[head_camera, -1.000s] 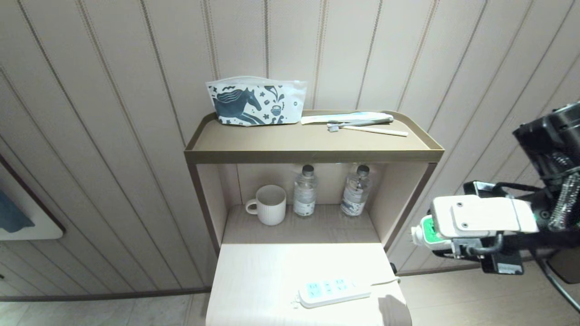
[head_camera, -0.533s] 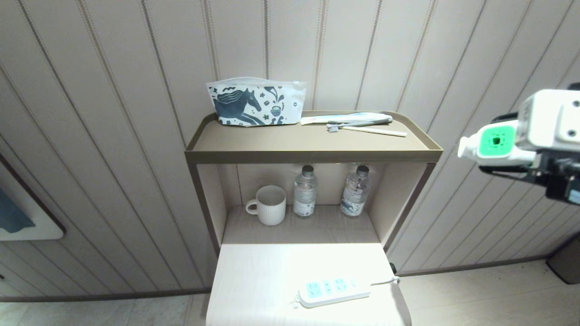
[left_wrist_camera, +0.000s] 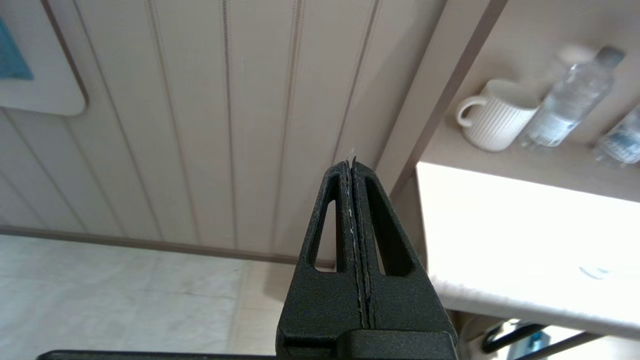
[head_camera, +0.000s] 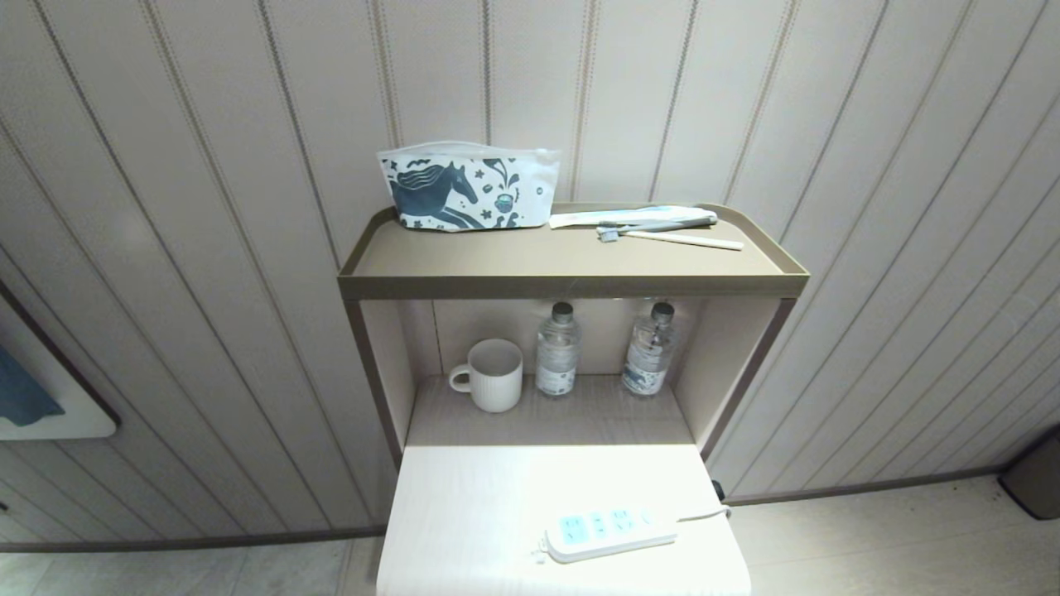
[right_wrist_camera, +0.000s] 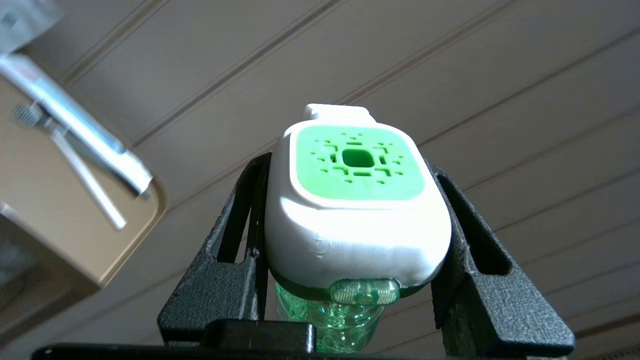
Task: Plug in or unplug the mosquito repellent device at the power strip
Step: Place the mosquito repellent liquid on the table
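The mosquito repellent device (right_wrist_camera: 358, 234) is in my right gripper, high beside the top shelf and far above the power strip, so I should bring it down toward the tabletop (head_camera: 686, 487) first.
The mosquito repellent device (right_wrist_camera: 357, 220), a white head with a green vented face over a clear green bottle, sits between the black fingers of my right gripper (right_wrist_camera: 350, 170), which is shut on its sides. It is held in the air before the panelled wall, beside the top shelf's corner (right_wrist_camera: 125, 235). The power strip (head_camera: 609, 534), white with light-blue sockets and a thin cord, lies on the pale lower tabletop (head_camera: 480, 513) with nothing plugged in. My left gripper (left_wrist_camera: 352, 162) is shut and empty, left of the cabinet. Neither arm shows in the head view.
On the brown top shelf (head_camera: 571, 285) lie a horse-print pouch (head_camera: 468, 186) and two toothbrushes with a tube (head_camera: 662, 228). The niche below holds a ribbed mug (head_camera: 491, 374) and two water bottles (head_camera: 556, 349) (head_camera: 652, 348). A dark bin (head_camera: 1035, 472) stands at the far right.
My right gripper, holding the device, rose from low on the right to shelf height, then left the head view. The power strip and shelf items stayed put.
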